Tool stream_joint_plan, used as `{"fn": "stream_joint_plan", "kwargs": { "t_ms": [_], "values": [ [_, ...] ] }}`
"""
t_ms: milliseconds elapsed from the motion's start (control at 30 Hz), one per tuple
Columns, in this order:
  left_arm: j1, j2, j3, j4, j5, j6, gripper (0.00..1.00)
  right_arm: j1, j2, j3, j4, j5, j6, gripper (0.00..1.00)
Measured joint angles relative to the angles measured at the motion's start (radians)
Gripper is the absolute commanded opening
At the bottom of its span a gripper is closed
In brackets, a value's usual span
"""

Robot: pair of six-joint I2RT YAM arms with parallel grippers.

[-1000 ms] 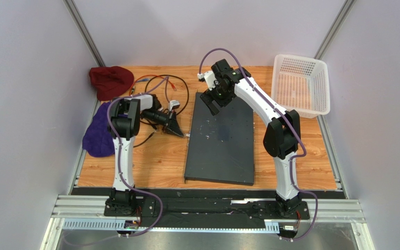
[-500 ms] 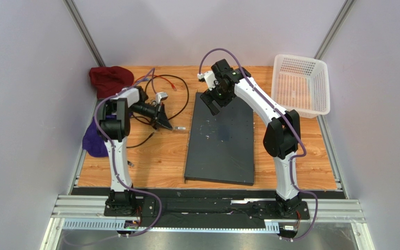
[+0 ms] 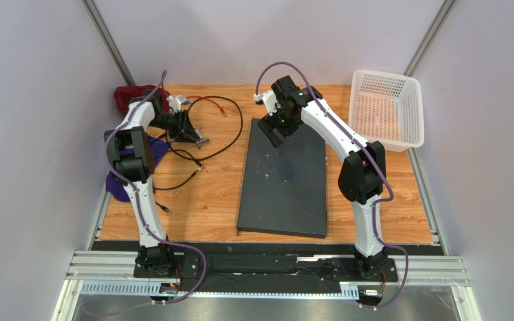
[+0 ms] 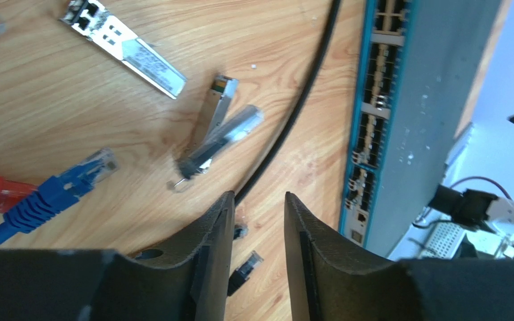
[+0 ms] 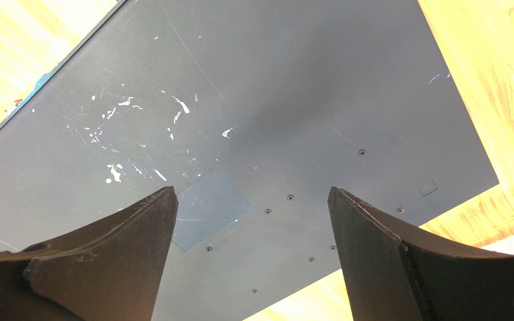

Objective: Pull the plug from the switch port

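The switch's teal port side faces my open, empty left gripper. I should go on toward the end plug seated there until my fingers are on both sides of it.
The switch is a large dark grey slab lying mid-table; its teal port face shows in the left wrist view. My left gripper hovers over the wood well left of it. Its fingers are parted and nothing sits between them. A black plug lies loose on the wood just below them, apart from the switch. My right gripper hangs open above the switch's far end, its fingers spread wide over the scuffed top.
A black cable, three silver modules and a blue plug are near the left gripper. Maroon cloth and purple cloth sit at the left edge. A white mesh basket stands back right.
The left arm swung back and left, away from the switch's left edge. Its jaws went from shut to parted. The right arm stayed still.
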Motion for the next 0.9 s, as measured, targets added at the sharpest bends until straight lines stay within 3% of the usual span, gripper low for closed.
{"fn": "stream_joint_plan", "kwargs": {
  "t_ms": [233,567,767,900],
  "values": [
    [-0.021,-0.043,-0.054,0.077,-0.108,-0.061,0.45,0.0,0.0,0.0,0.0,0.009,-0.004,0.88],
    [-0.123,-0.326,-0.41,0.36,0.088,-0.157,0.45,0.013,0.0,-0.102,0.008,0.026,-0.004,0.88],
    [-0.232,-0.337,-0.624,0.515,0.12,-0.232,0.45,0.032,-0.003,-0.192,0.008,0.029,0.003,0.88],
    [-0.249,-0.318,-0.636,0.562,0.122,-0.257,0.45,0.04,-0.008,-0.237,0.008,0.029,0.016,0.88]
  ]
}}
